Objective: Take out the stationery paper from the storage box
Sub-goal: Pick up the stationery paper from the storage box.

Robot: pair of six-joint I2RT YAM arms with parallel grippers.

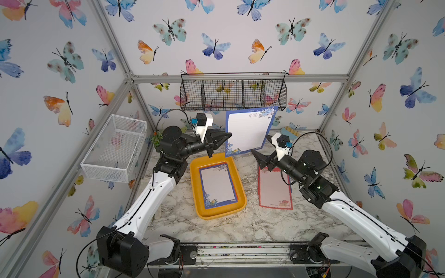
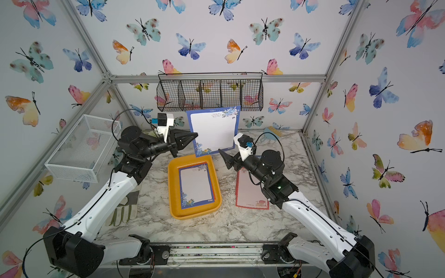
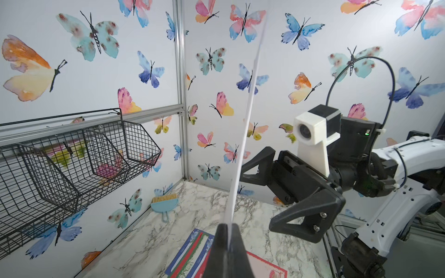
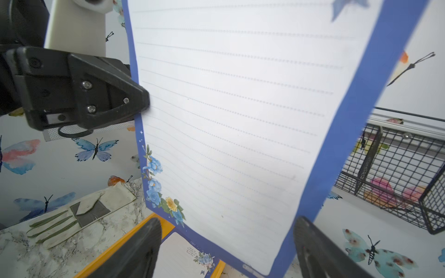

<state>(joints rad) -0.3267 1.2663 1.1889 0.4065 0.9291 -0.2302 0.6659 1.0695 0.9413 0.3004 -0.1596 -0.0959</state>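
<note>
The blue-bordered sheet is standing upright with its free edge (image 1: 272,121) toward the open fingers of my right gripper, but they aren't lined up with it yet, so I should back off a little and turn them before they close on that edge (image 2: 238,126).
My left gripper (image 1: 230,135) (image 3: 228,231) is shut on the left edge of a blue floral-bordered stationery paper sheet (image 1: 250,130) (image 4: 240,120), which it holds upright above the far end of the yellow-orange storage box (image 1: 218,215). More blue-bordered sheets (image 1: 218,184) lie stacked in the box. Beside the box, a red-bordered sheet (image 1: 274,190) lies flat on the marble table under my right arm. My right gripper (image 1: 261,146) (image 4: 226,250) is open. It faces the hanging sheet's lower right corner, with one finger on either side and no visible contact.
A black wire basket (image 1: 233,92) hangs on the back wall just above the raised sheet. A white mesh basket (image 1: 115,149) is mounted on the left wall. A small blue brush (image 1: 291,132) lies at the back right, and a glove (image 2: 122,211) lies under my left arm.
</note>
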